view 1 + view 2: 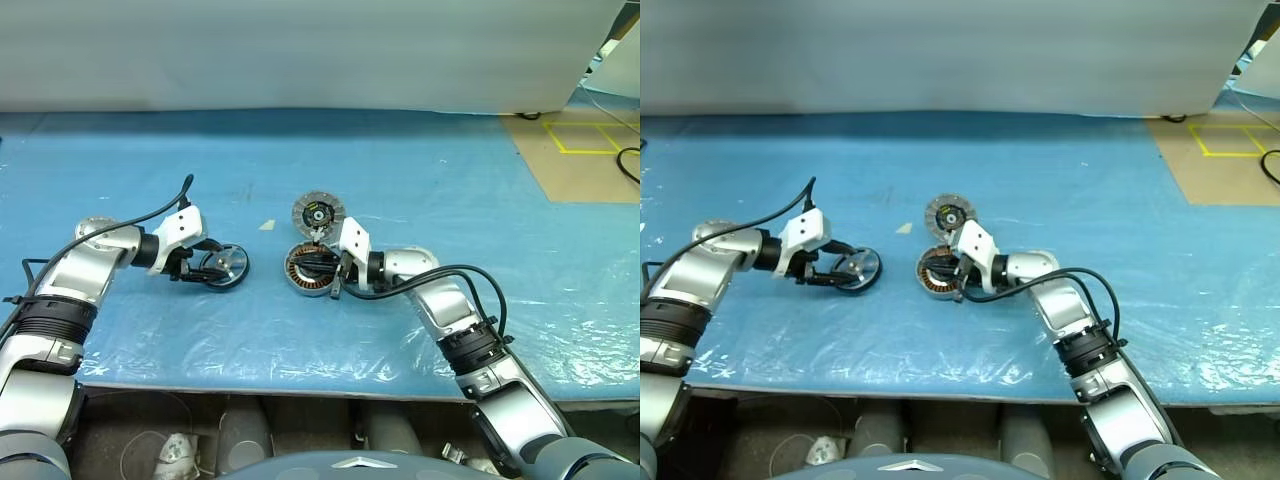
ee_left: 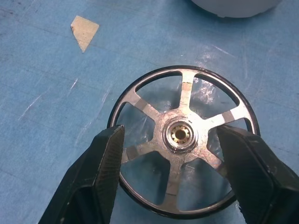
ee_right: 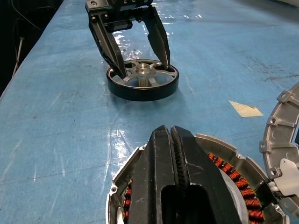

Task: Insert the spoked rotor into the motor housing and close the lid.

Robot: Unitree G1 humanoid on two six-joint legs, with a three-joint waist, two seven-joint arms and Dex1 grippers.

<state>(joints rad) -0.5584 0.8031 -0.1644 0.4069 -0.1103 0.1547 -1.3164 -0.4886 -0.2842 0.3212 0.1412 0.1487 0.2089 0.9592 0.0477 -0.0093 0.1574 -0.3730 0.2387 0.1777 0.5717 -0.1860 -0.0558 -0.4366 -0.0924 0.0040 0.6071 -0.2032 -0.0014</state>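
Note:
The gaps between the silver spokes [image 2: 148, 175] are wide, so the spoked rotor [image 1: 229, 266] will let the copper windings show when the robot carries it over the motor housing.
The spoked rotor [image 2: 187, 98], a black-rimmed wheel with silver spokes and a brass hub, lies flat on the blue sheet at the left. My left gripper [image 1: 205, 268] is open, with one finger on each side of the hub and the tips down at the wheel [image 3: 142, 79]. The motor housing [image 1: 298, 272], a silver casing ringed with copper windings [image 3: 233, 179], sits at the centre. My right gripper [image 3: 170, 133] is shut with nothing between its fingers and lies over the housing's middle. The lid [image 1: 318, 213], a finned silver disc with a dark hub, sits tilted just behind the housing.
A small scrap of beige tape [image 1: 266, 225] lies on the sheet between the rotor and the lid. The blue plastic-covered table [image 1: 420, 150] ends at a front edge close to me. Brown tabletop with yellow lines [image 1: 590, 140] shows at the far right.

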